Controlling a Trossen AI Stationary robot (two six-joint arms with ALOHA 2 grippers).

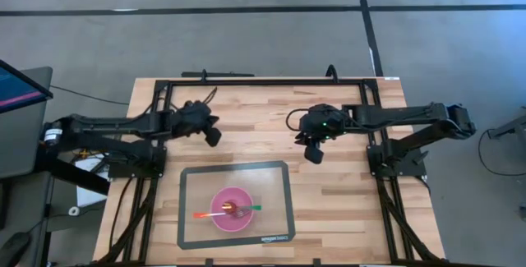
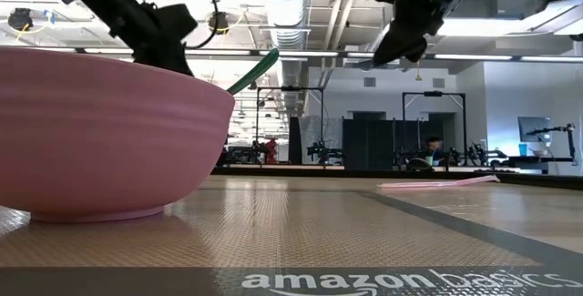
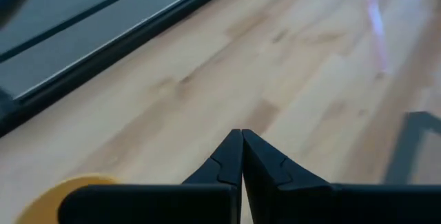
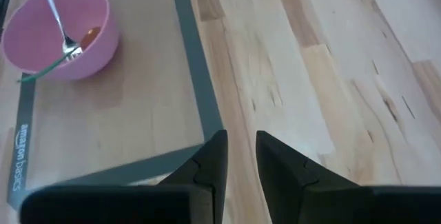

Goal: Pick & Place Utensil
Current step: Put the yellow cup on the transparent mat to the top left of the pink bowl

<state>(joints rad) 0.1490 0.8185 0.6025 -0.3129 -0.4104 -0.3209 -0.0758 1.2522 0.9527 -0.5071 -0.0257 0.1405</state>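
Note:
Next, I open the fingers of my left gripper and bring them to either side of the cup's rim before lifting, because the gripper is closed and empty next to the yellow cup.
A pink bowl stands on a grey-bordered mat near the table's near edge. Two utensils lie in the bowl and lean on its rim: one with a green handle and one with an orange handle. In the right wrist view the bowl holds a fork head and the green handle. My left gripper hangs shut above bare wood, beyond the mat's far edge. My right gripper hangs slightly open above wood beside the mat's far right corner. Neither holds anything.
A black frame runs along the table's far edge and down both sides. In the low view a thin pink stick lies on the table far behind the bowl. Bare wood lies right of the mat.

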